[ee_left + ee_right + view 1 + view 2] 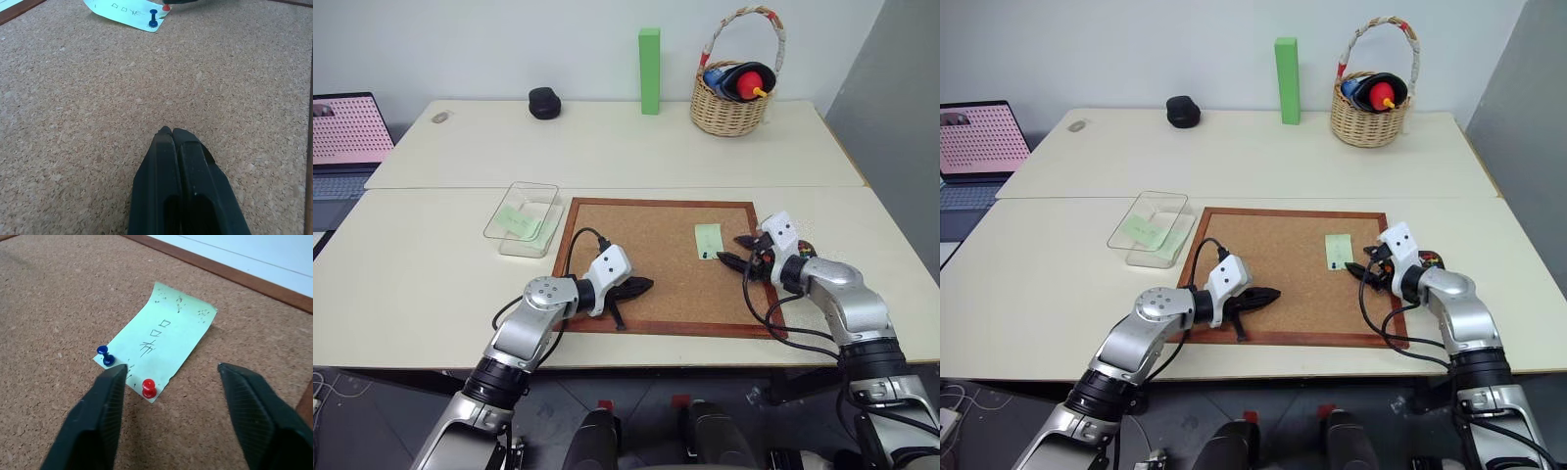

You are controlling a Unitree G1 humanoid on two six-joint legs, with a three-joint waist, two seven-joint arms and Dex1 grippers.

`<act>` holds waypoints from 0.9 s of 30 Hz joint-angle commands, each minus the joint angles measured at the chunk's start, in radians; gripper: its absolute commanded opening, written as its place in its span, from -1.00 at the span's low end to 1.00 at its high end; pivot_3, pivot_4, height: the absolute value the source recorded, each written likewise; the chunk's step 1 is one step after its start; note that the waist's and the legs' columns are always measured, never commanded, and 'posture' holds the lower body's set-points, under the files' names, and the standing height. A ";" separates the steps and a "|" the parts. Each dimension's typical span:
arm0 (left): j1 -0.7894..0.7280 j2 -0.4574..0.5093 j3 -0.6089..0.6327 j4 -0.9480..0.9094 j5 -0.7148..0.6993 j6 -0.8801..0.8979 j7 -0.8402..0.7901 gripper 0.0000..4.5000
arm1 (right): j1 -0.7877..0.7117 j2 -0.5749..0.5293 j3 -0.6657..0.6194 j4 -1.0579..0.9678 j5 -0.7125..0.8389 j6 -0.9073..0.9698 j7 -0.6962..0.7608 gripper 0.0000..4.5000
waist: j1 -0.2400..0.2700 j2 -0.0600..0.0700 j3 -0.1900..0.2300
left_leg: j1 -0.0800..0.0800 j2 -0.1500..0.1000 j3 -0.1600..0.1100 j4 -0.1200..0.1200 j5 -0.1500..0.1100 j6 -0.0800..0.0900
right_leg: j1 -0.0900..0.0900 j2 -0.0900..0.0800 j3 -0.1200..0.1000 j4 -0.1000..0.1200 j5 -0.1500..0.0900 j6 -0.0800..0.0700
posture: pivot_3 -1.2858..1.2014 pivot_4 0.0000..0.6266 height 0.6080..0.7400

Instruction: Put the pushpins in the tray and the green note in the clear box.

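Observation:
My gripper should expect the green note (155, 339) to stick out rather than droop when I carry it, because the unpinned far end (185, 302) holds itself up off the cork.
The green note (164, 338) lies on the cork board (646, 245), held at its near end by a blue pushpin (104, 354) and a red pushpin (148, 387). My right gripper (171, 371) is open, its fingers just short of the note's pinned end, one on each side of the red pin and touching nothing. The tray (1430, 260) is a dark shape mostly hidden behind that gripper, off the board's right edge. My left gripper (646, 285) is shut and empty, low over the board's front left. The clear box (495, 223) stands left of the board with a pale green slip inside.
At the back of the table stand a tall green block (650, 70), a wicker basket (732, 103) with toys in it, and a small black object (544, 102). A laptop (347, 132) sits off the table's left side.

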 commanded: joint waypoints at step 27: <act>0.052 0.027 -0.067 0.038 0.058 0.018 -0.013 -1.00 | 0.000 -0.012 -0.043 -0.168 0.071 0.026 0.052 -0.98 | 0.000 0.000 0.000 | 0.000 0.000 0.000 0.000 0.000 0.000 | 0.000 0.000 0.000 0.000 0.000 0.000 | 0.03 -0.52 1.00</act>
